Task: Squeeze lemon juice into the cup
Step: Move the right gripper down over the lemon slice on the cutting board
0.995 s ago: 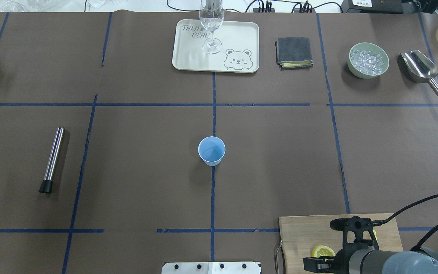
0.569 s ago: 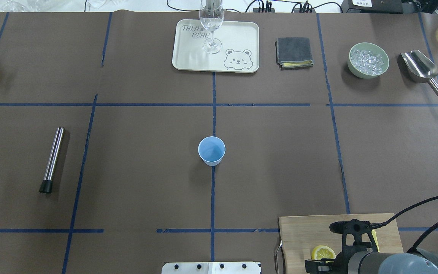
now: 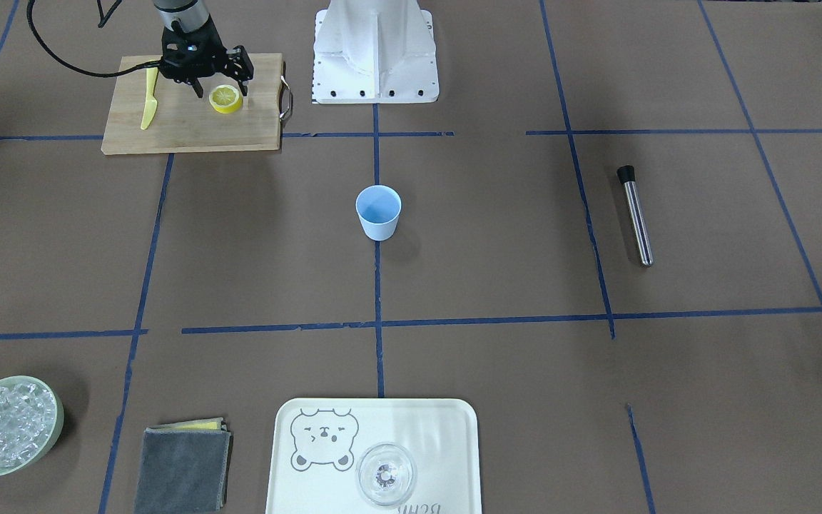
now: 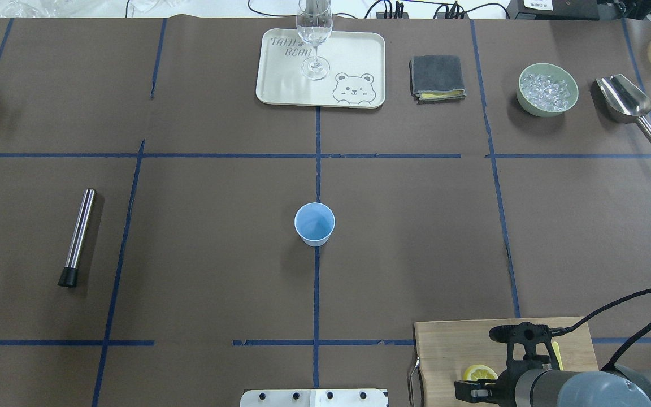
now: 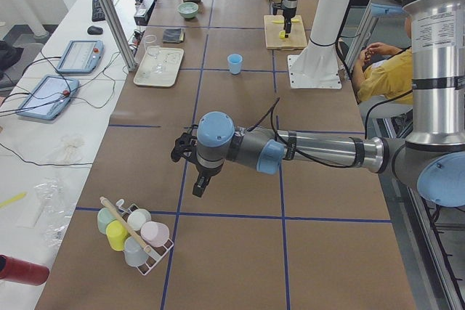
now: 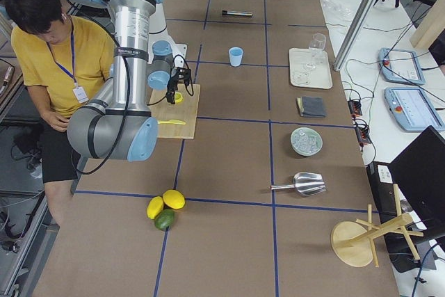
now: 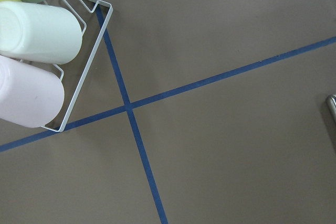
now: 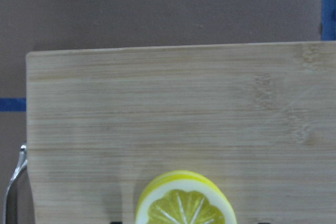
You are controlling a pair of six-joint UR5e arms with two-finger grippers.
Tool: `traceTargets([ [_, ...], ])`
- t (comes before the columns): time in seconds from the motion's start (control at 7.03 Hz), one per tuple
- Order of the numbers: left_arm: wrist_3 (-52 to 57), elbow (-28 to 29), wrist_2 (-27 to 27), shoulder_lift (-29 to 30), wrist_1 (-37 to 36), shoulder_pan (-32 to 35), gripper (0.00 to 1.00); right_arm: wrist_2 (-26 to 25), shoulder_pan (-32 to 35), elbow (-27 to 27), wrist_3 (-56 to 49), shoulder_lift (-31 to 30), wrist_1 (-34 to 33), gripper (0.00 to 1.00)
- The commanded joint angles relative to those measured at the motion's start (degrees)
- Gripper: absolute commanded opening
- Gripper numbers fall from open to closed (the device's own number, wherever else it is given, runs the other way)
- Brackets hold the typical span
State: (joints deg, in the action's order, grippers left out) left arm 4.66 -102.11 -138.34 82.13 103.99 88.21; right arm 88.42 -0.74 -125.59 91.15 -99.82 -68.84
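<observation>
I expect the lemon slice to leave another piece on the cutting board when I lift it, because the lemon slice's yellow side (image 3: pixel 228 111) below its cut side looks deep.
A yellow lemon slice (image 3: pixel 226 98) lies cut face up on a wooden cutting board (image 3: pixel 190 132) at the near right of the table. It also shows in the overhead view (image 4: pixel 479 373) and the right wrist view (image 8: pixel 185 205). My right gripper (image 3: pixel 221 86) is open, pointing down just above the slice, with a finger on either side of it. The light-blue cup (image 4: pixel 315 223) stands upright at the table's middle, far from both grippers. My left gripper (image 5: pixel 187 152) hovers over the table's far left end; it is open.
A yellow plastic knife (image 3: pixel 148 100) lies on the board beside the gripper. At the back are a tray (image 4: pixel 280 85) with a stemmed glass (image 4: pixel 314 34), a grey cloth (image 4: pixel 437 76), a bowl of ice (image 4: pixel 547 89) and a scoop (image 4: pixel 625 102). A metal rod (image 4: pixel 78 236) lies at the left.
My right arm has shifted slightly over the cutting board. The lemon slice and the cup have not moved.
</observation>
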Motion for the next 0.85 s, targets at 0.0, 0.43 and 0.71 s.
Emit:
traceTargets([
  [0.0,0.0,0.0,0.0,-0.1,0.2,0.0,1.0,0.0,0.5,0.1,0.0,0.1,-0.1,0.82],
  [0.43,0.3,-0.1,0.0,-0.5,0.2,0.2,1.0,0.0,0.8,-0.1,0.0,0.1,-0.1,0.72],
  [0.71,0.3,-0.1,0.0,-0.5,0.2,0.2,1.0,-0.1,0.9,-0.1,0.1,0.1,-0.1,0.57],
])
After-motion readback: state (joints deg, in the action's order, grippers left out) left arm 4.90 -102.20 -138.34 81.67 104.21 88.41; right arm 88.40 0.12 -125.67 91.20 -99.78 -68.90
